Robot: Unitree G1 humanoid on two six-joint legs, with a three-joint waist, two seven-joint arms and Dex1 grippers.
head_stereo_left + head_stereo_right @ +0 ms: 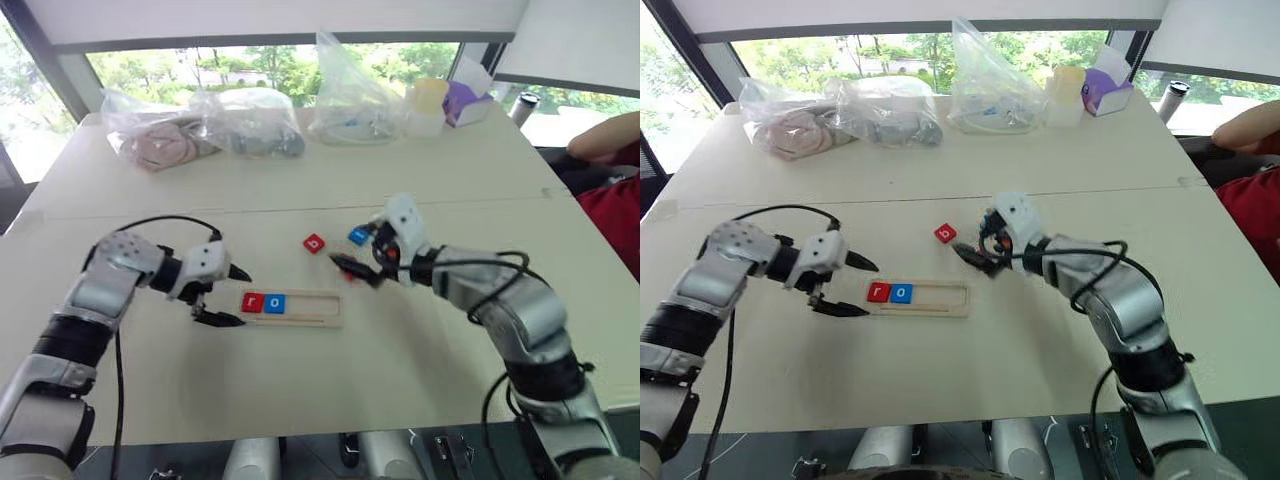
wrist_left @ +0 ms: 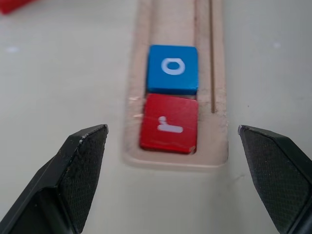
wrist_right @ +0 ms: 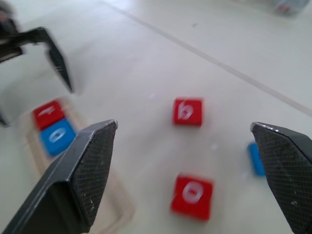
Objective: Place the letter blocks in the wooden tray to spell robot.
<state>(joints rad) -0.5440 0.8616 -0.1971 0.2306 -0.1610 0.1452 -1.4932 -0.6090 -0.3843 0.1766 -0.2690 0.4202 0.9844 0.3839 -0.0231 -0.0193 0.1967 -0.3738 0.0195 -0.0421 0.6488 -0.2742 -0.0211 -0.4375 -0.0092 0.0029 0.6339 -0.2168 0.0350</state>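
The red "b" block lies clear of its neighbours, square to my right gripper's open fingers, so I keep moving toward it until they are on either side of it.
The wooden tray lies in front of me on the pale table. A red "r" block and a blue "o" block sit side by side at its left end. My left gripper hovers open just left of that end, nothing between its fingers. A red "b" block lies loose behind the tray. My right gripper is open and empty above the loose blocks. Below it lie a red "o" block and a blue block.
Several clear plastic bags line the table's far edge, with a yellow-lidded container and a purple box beside them. A person's arm and red clothing show at the right edge.
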